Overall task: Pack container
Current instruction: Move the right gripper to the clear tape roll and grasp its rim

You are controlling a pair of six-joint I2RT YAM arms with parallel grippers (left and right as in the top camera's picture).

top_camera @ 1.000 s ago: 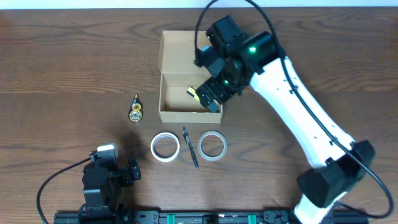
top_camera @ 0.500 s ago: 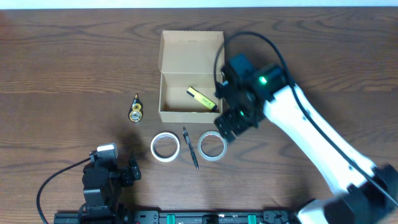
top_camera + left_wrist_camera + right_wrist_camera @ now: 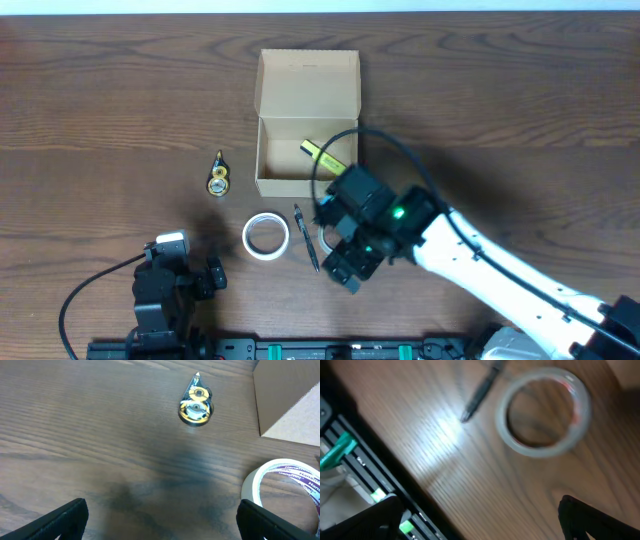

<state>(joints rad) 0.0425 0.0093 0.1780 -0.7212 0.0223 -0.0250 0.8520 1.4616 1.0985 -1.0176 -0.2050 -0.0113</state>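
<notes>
I should lower my right gripper further until its fingers straddle the roll's rim (image 3: 509,441), since the clear tape roll lies flat with a gap to the black pen.
The container (image 3: 305,78), an open tan cardboard box with its flap lid folded back, stands at the table's middle; its corner shows in the left wrist view (image 3: 292,405). A yellow highlighter (image 3: 322,154) lies inside it. My right gripper (image 3: 343,266) is open and empty, in front of the box, above a clear tape roll (image 3: 543,412) and a black pen (image 3: 481,391). My arm hides that roll in the overhead view. My left gripper (image 3: 213,277) is open and empty at the front left.
A white tape roll (image 3: 266,236) lies left of the pen (image 3: 305,238) and shows in the left wrist view (image 3: 285,485). A small yellow-and-black tape dispenser (image 3: 218,179) lies left of the box, also in the left wrist view (image 3: 196,402). A black rail (image 3: 355,455) runs along the table's front edge.
My right gripper left the box, with the highlighter now lying inside, and swung toward the table's front over the right tape roll. The left arm has not moved.
</notes>
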